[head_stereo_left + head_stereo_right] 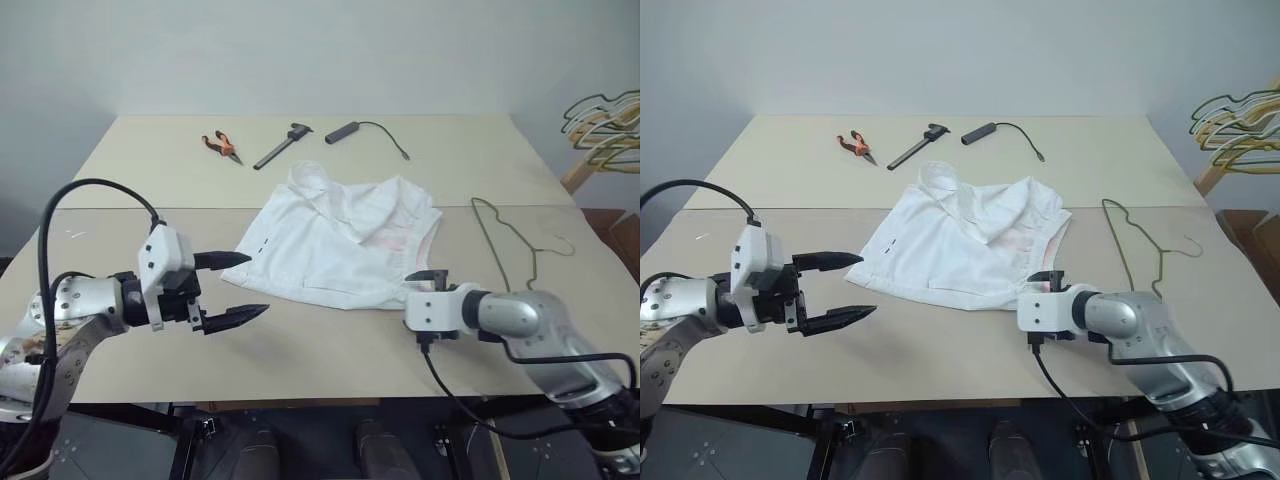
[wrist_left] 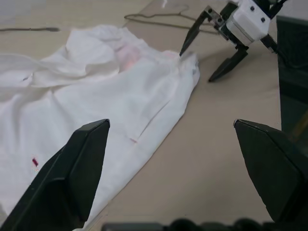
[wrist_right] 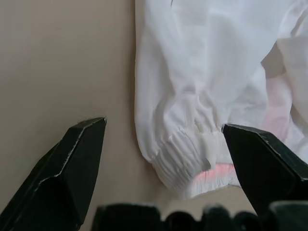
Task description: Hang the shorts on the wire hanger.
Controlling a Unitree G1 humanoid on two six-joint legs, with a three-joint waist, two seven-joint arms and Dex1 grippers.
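The white shorts [image 1: 310, 265] will spread out wider and smoother when I lift and pull their corner, because loose folds [image 1: 350, 207] are piled up along the far side of the shorts.
The white shorts [image 1: 340, 245] lie crumpled and flat on the middle of the beige table [image 1: 330, 345]. Pinkish-red inner waistband shows at their near right corner [image 3: 216, 173]. The thin olive green wire hanger [image 1: 505, 240] lies flat on the table just right of the shorts, its hook toward the right. My left gripper [image 1: 259, 284] hovers open and empty at the shorts' near left hem. My right gripper [image 2: 196, 66] stands open just short of the elastic waistband corner, holding nothing; one finger [image 2: 192, 34] is close above the cloth.
Orange-handled pliers [image 1: 222, 146], a dark caliper [image 1: 283, 146] and a small black device with a cable [image 1: 343, 131] lie on the far half of the table. A bunch of yellowish and grey hangers [image 1: 605, 125] hangs beyond the table's right edge.
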